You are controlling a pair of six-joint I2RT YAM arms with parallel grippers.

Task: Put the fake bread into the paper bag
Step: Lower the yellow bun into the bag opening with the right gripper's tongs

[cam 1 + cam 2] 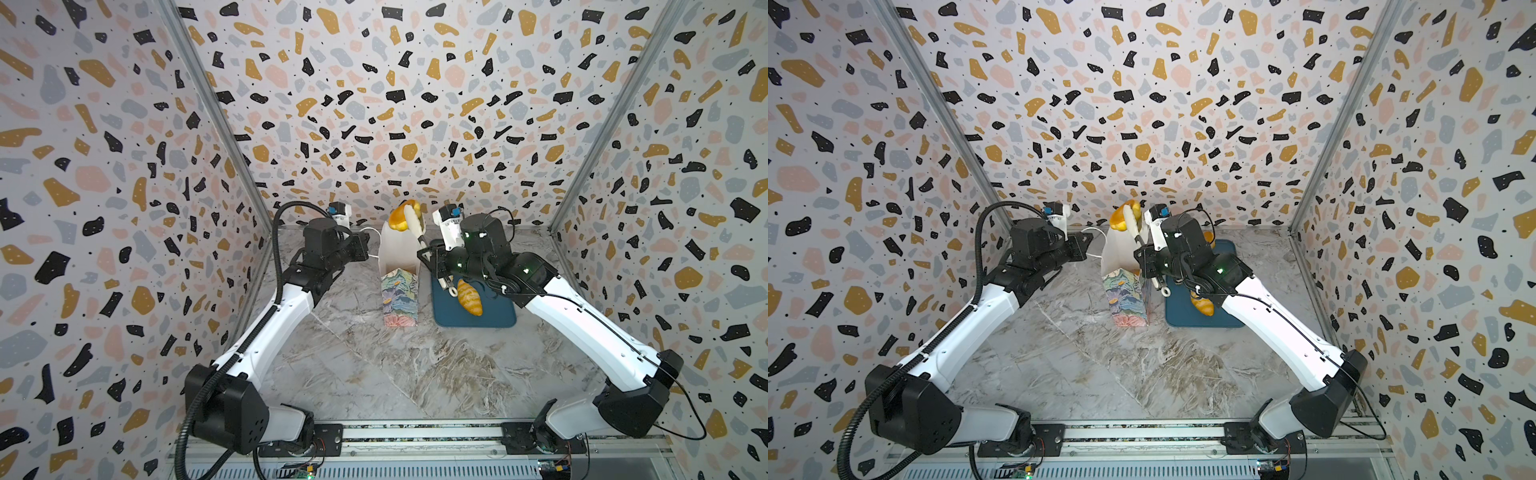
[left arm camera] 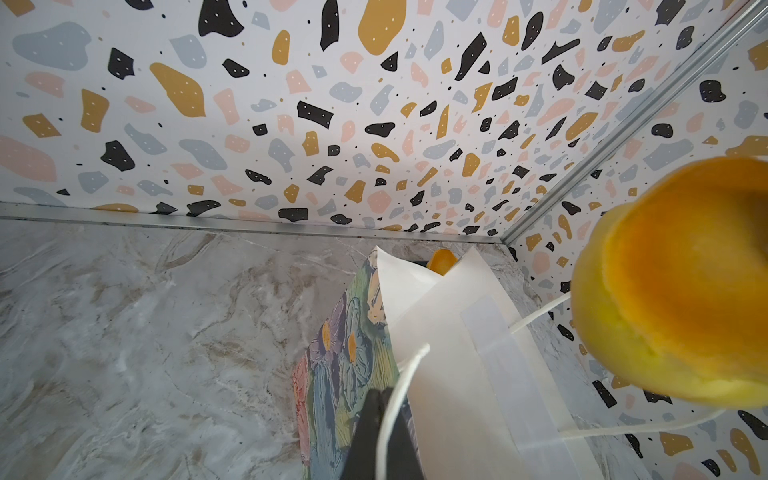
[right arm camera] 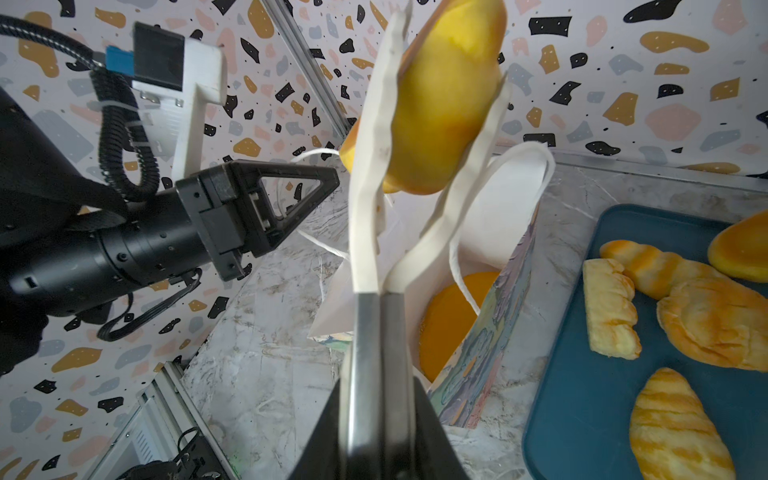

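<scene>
The golden bun (image 1: 402,215) hangs over the bag's wide opening. My right gripper should keep lowering the tongs until the bun goes into the bag's opening (image 1: 399,241), then let go.
The flowered paper bag (image 1: 400,297) (image 1: 1127,299) stands upright and open at the middle of the table, its white lining showing. My left gripper (image 1: 366,245) (image 2: 380,415) is shut on the bag's white cord handle (image 2: 399,386) at the rim. My right gripper (image 1: 435,262) (image 3: 380,415) is shut on metal tongs (image 3: 370,332) with white tips. The tongs clamp a golden fake bread bun (image 1: 400,218) (image 3: 446,104) above the bag's mouth. Another orange bread (image 3: 446,322) lies inside the bag. Several breads rest on the tray, among them a croissant (image 3: 677,428) and a pale ridged loaf (image 3: 609,307).
A dark teal tray (image 1: 498,320) (image 3: 573,415) lies flat right beside the bag, partly under my right arm. The patterned back wall stands close behind the bag and side walls enclose the marble table (image 1: 374,374).
</scene>
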